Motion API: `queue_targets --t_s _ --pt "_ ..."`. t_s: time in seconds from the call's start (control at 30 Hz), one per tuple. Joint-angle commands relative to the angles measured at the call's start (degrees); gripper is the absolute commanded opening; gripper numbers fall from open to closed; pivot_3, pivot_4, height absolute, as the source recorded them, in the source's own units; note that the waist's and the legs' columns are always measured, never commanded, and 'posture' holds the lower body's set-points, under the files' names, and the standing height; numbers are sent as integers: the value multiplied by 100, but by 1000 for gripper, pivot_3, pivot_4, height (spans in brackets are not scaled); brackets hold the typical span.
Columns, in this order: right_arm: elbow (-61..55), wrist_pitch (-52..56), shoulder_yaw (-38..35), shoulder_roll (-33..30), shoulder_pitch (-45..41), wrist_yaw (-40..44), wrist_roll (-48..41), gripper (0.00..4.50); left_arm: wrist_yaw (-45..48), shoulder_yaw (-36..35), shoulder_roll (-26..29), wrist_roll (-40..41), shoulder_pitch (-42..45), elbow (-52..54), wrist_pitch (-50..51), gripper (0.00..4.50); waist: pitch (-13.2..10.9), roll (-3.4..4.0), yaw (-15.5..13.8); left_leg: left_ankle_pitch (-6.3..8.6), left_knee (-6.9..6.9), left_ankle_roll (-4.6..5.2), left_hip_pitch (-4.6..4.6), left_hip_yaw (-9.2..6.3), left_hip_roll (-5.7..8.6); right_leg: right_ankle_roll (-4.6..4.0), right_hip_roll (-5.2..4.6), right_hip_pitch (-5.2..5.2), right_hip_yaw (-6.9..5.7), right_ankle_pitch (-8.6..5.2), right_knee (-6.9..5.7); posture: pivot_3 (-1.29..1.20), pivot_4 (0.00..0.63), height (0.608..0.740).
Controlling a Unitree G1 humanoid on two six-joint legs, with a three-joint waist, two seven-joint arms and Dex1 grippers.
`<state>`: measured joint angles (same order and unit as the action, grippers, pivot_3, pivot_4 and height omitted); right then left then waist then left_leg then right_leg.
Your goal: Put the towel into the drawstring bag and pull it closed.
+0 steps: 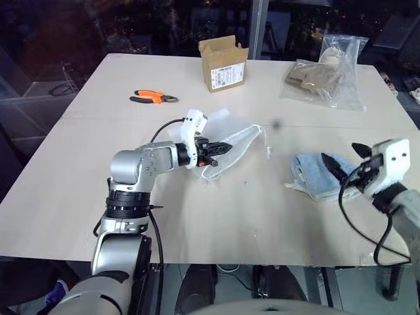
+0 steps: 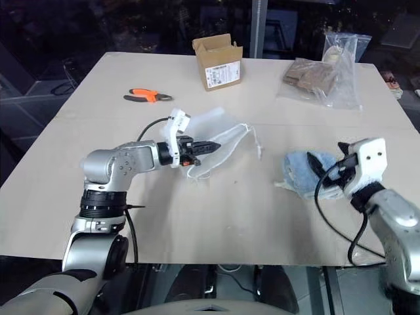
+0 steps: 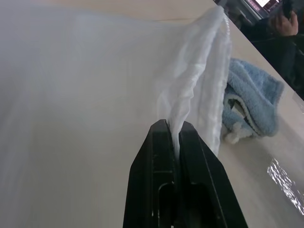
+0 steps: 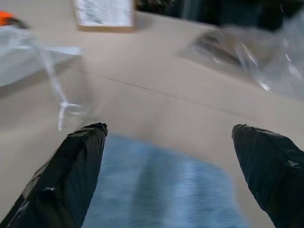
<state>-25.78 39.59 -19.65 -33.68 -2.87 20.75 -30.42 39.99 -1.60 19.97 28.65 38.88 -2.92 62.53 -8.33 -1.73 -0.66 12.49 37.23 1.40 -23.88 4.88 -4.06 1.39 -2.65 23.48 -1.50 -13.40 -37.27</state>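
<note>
The light blue towel (image 1: pixel 321 174) is lying crumpled with limp, loose edges (image 1: pixel 300 186). I expect it to bunch up and droop around my right gripper when I lift it.
The white translucent drawstring bag (image 1: pixel 241 136) lies at the table's middle, its thin cord (image 1: pixel 266 148) trailing toward the right. My left gripper (image 1: pixel 224 147) is shut on a fold of the bag's fabric; in the left wrist view the cloth rises out from between the closed fingertips (image 3: pixel 161 130). The light blue towel (image 1: pixel 310 173) rests crumpled on the table to the right of the bag. Just over the towel's right side hovers my right gripper (image 1: pixel 346 159), open, with its black fingers (image 4: pixel 78 161) wide apart above the blue cloth (image 4: pixel 161 190) and nothing between them.
A small open cardboard box (image 1: pixel 223 63) stands at the back middle. Orange-handled pliers (image 1: pixel 154 97) lie at the back left. A clear plastic bag of brown items (image 1: pixel 325 77) sits at the back right. The table's front edge (image 1: pixel 216 261) runs close below both arms.
</note>
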Motion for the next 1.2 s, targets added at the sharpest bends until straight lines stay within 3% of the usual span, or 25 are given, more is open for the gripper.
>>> queue_targets --t_s 0.03,0.23,0.43,0.63,0.77,1.0,1.2 --pt "845 395 152 -279 -396 124 120 4500 -207 -36 -143 -33 53 -26 -264 51 0 0 0 0 -1 0 0 -1 0 0 1 0 -1 0 0 0 150 740" --pt "2451 255 1528 -963 -884 1404 777 4500 -280 123 -265 -108 157 -212 -523 51 0 1 3 0 -6 0 -5 2 1 21 3 5 1 11 5 0 150 740" --pt "3577 -214 2135 -1098 -1290 2421 1125 4500 -282 286 -188 -175 36 -80 -675 51 5 -7 15 0 -4 0 -2 -2 0 24 6 -1 1 12 12 0 150 740" --pt "3050 -407 1760 -662 -1133 2883 631 1616 -365 381 -187 -281 -128 151 -784 0 11 -17 77 0 -2 0 4 -6 -4 24 10 -8 0 13 12 0 150 740" --pt "1963 -1625 1595 -135 -590 2995 557 59 -416 642 -163 -448 -187 274 -913 0 11 -16 120 1 -7 -1 5 -19 -5 25 13 -9 -1 13 11 0 150 740" --pt "740 -1981 2112 840 -711 2685 448 37 -328 1064 -151 -680 -253 449 -1128 0 1 -2 139 0 -12 -1 2 -42 -6 28 17 -1 4 12 10 0 150 740" --pt "1931 -2430 3166 1133 -1551 2080 1990 36 -77 955 -133 -396 -412 970 -1148 0 1 -1 100 0 -7 -1 -3 -42 -1 23 12 -1 3 12 12 0 150 740"
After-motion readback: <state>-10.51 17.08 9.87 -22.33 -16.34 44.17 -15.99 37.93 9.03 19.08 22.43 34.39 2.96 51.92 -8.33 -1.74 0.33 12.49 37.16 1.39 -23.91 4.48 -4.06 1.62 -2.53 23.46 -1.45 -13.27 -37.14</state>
